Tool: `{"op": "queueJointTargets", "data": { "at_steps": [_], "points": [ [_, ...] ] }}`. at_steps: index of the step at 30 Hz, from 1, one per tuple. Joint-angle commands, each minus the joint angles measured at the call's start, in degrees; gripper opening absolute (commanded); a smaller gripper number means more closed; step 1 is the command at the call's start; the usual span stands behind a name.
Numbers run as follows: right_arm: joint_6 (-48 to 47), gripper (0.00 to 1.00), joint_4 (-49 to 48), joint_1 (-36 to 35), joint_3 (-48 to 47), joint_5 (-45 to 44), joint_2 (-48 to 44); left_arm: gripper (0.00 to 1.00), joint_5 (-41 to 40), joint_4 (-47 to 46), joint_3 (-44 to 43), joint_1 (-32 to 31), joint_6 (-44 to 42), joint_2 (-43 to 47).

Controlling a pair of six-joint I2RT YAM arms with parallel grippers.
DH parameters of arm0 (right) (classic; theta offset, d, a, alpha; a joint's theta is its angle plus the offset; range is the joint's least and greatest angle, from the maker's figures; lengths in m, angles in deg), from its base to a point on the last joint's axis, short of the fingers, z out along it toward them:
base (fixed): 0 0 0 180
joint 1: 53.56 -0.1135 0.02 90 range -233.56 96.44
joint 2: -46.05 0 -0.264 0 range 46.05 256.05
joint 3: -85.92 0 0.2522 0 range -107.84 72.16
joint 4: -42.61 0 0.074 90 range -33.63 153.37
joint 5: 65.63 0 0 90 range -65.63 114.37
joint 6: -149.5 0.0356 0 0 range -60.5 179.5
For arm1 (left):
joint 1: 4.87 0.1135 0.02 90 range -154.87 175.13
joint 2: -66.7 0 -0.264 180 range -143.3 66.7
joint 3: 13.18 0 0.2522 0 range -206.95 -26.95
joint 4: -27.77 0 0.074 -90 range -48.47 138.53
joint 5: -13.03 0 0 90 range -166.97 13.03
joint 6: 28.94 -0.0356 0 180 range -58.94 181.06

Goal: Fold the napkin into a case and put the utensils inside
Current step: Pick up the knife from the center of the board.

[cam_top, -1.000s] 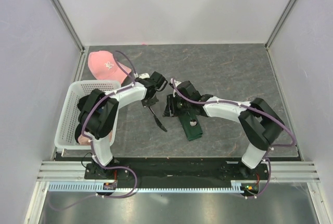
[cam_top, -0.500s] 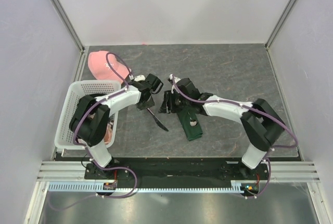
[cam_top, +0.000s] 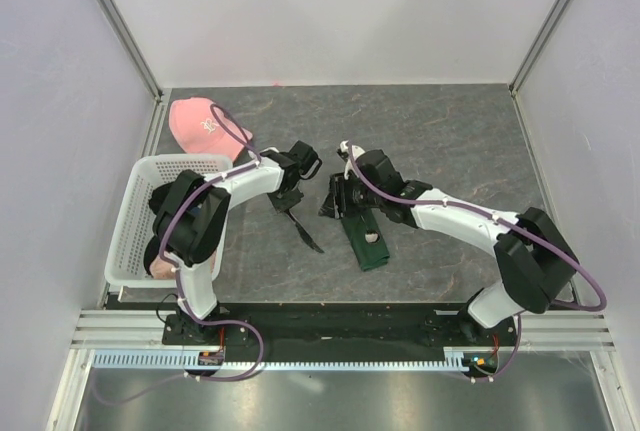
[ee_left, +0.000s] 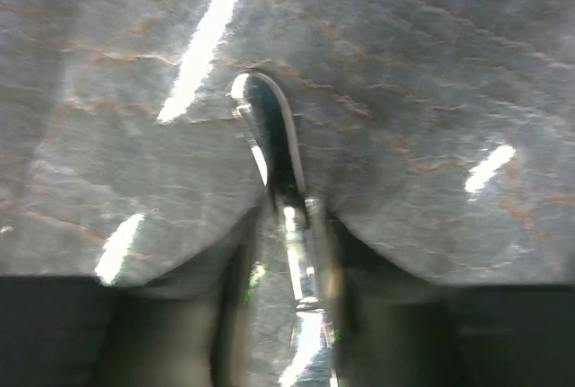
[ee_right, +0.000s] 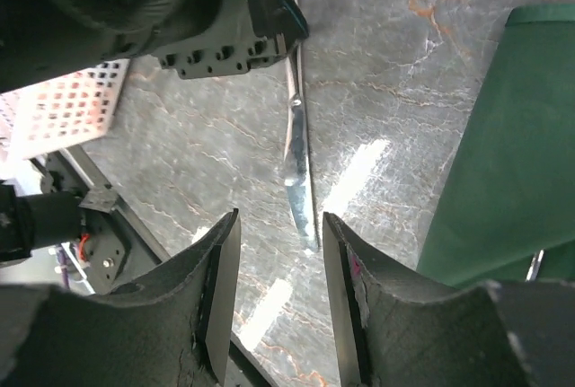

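The robot's left gripper has its fingers on both sides of the knife's handle [ee_left: 301, 257], and this end must slide into the case, so next the right gripper grabs the knife by its blade [cam_top: 305, 235].
The napkin [cam_top: 364, 243] lies folded as a narrow dark green case [ee_right: 526, 127] at the table's middle. A shiny spoon bowl [cam_top: 372, 236] shows on it. A silver knife [cam_top: 304, 232] lies flat on the table to the left of the case. My left gripper [cam_top: 289, 198] stands over the knife's far end, and its jaws straddle the handle [ee_left: 302, 270] with a gap on one side, open. My right gripper [cam_top: 336, 207] hovers open between knife and case. In the right wrist view the knife tip [ee_right: 300, 191] lies just beyond the right gripper [ee_right: 280, 225], whose jaws are empty.
A white basket [cam_top: 131, 213] stands at the left edge beside my left arm. A pink cap [cam_top: 200, 123] lies behind it at the far left. Grey walls and metal posts close in the dark stone table [cam_top: 450, 141].
My left gripper has opened and let go of the knife, swung a little left and come back over the handle. The right gripper has widened slightly, and the right arm's elbow has swung right.
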Motion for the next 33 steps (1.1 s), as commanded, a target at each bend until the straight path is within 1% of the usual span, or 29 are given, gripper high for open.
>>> {"op": "queueJointTargets", "data": {
  "at_steps": [1,2,3,4,5,6,8,9,11,12,16,22,24,29,30,32,33],
  "points": [
    [-1.7,0.49,-1.4,-0.1,0.3,0.6,3.3,0.23,-0.8,-2.3,7.1,0.3,5.5,-2.7],
    [-1.9,0.50,-1.6,-0.1,0.3,0.5,4.6,0.14,0.3,-4.0,8.7,0.3,5.3,-2.0],
    [-2.1,0.50,-2.2,-0.1,0.4,1.1,5.3,0.09,0.6,-7.4,10.0,0.2,4.8,-0.5],
    [-2.2,0.51,-2.5,-0.3,0.4,1.0,6.5,0.06,1.0,-8.7,12.7,0.2,4.8,0.5],
    [-2.4,0.56,-3.3,-0.8,0.1,1.3,7.3,0.02,1.5,-10.4,14.2,0.2,4.7,1.5],
    [-2.6,0.58,-3.6,-1.2,-0.4,2.0,8.1,0.02,1.6,-13.0,15.5,0.2,4.6,3.8],
    [-2.3,0.62,-3.6,-2.8,-1.9,2.3,10.2,0.02,2.1,-15.5,18.9,0.3,4.4,5.6],
    [-1.4,0.62,-5.1,-3.2,-2.1,2.8,11.0,0.02,2.2,-17.1,19.8,0.3,4.4,7.3],
    [0.3,0.62,-9.8,-3.8,-2.2,6.6,13.8,0.02,3.0,-18.8,22.7,0.3,4.8,8.9],
    [2.1,0.61,-10.9,-4.1,-2.4,7.1,14.8,0.02,3.1,-19.9,23.7,0.3,4.9,9.5],
    [3.8,0.54,-14.9,-4.9,-3.6,8.4,19.7,0.02,4.5,-25.9,29.3,0.3,5.2,12.7],
    [1.2,0.52,-13.8,-4.9,-7.3,7.3,24.6,0.02,6.1,-30.5,33.6,0.3,6.5,12.0],
    [0.5,0.50,-12.5,-4.9,-8.5,7.5,26.3,0.02,6.3,-31.6,34.8,0.3,6.7,11.9],
    [2.2,0.47,-14.6,-4.8,-9.0,9.2,28.8,0.02,7.3,-34.6,37.7,0.3,7.7,12.6],
    [2.6,0.43,-15.3,-4.9,-9.0,9.3,29.4,0.02,7.4,-35.1,38.3,0.3,7.9,12.8],
    [4.2,0.40,-15.4,-4.9,-9.1,8.4,30.0,0.02,7.7,-36.6,39.7,0.3,8.4,13.0],
    [4.7,0.34,-15.7,-4.9,-9.0,7.4,30.2,0.02,7.8,-37.0,39.9,0.3,8.4,13.0]
  ]
}}
